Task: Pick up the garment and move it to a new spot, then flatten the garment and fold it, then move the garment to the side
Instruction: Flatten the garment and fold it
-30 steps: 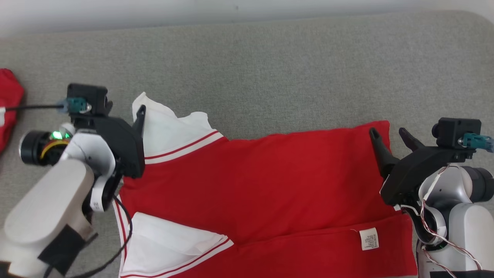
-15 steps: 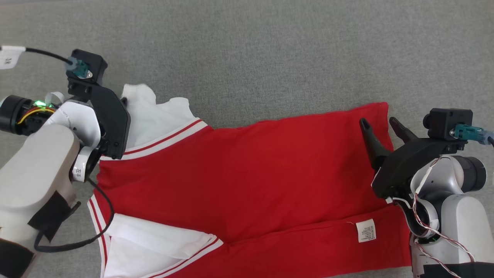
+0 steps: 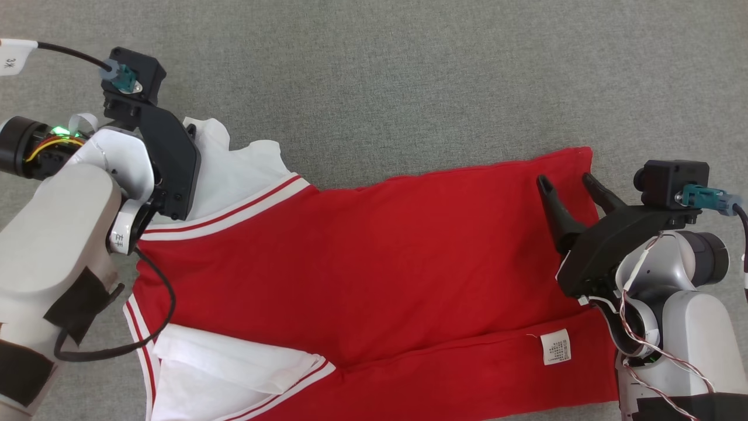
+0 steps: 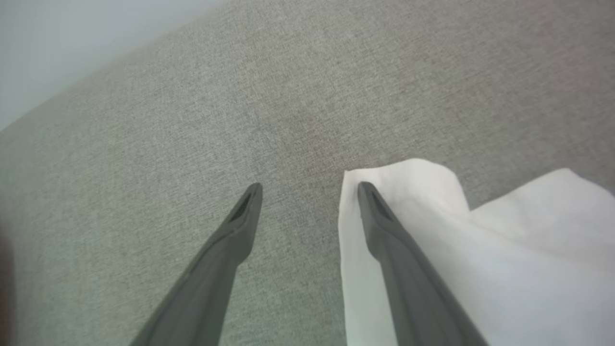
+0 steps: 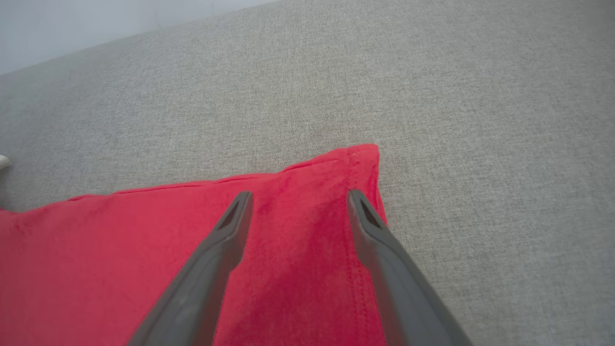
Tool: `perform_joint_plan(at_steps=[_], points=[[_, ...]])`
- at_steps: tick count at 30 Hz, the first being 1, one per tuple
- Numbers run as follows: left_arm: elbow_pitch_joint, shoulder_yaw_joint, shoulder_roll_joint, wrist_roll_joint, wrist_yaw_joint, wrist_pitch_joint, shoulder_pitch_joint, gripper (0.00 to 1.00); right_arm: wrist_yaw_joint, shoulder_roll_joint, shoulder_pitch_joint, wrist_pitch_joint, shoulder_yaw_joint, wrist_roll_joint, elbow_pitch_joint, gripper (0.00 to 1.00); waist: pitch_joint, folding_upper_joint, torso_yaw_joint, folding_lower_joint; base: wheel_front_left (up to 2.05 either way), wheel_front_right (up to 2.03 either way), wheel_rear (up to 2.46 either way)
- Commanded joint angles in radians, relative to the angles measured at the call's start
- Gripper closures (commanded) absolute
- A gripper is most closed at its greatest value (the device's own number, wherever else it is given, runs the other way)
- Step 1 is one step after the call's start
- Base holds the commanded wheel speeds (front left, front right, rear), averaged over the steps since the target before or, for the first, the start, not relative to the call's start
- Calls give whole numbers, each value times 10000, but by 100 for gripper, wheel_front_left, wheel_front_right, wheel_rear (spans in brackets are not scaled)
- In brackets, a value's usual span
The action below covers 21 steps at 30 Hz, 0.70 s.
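Note:
The red cloth has a doubled edge [image 5: 311, 165] along its far side, so both of its layers will fold over together when I take its corner [image 3: 584, 153] across.
A red garment [image 3: 374, 245] with white sleeves and red-and-white striped trim lies spread on the grey surface. My left gripper [image 3: 175, 126] hovers at the far white sleeve [image 4: 480, 250]. It is open [image 4: 310, 187], with one finger over the sleeve's edge and the other over bare surface. My right gripper [image 3: 565, 180] is open above the garment's far right hem corner [image 5: 298, 240]. Both of its fingers [image 5: 300, 193] straddle red cloth with nothing pinched. A white care label [image 3: 555, 346] shows near the right hem.
Grey fabric surface [image 3: 409, 88] stretches beyond the garment to the far side. A black cable with a white tag [image 3: 11, 55] runs from my left wrist camera. A pale wall [image 4: 72, 38] lies past the surface's far edge.
The whole head picture has shifted, so the camera moved; the far wall and a red cloth at the left edge left the picture. Both grippers stay open over the same garment corners.

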Motion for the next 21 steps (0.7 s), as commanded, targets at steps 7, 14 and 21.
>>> perform_joint_plan(at_steps=[7,14,21], points=[[-220,-118,-99,-177,-225,273,-37,0,-17,22,22,-93,-107,35,21,0,-40,-1,8,-1,0,0,0],[-61,-161,-96,-350,-238,451,185,0,-17,26,-115,-115,52,132,50,0,61,-1,-162,-1,0,0,0],[175,-302,-135,-466,-339,810,138,76,-17,31,-183,-121,22,88,56,0,152,-1,-225,-1,0,0,0]])
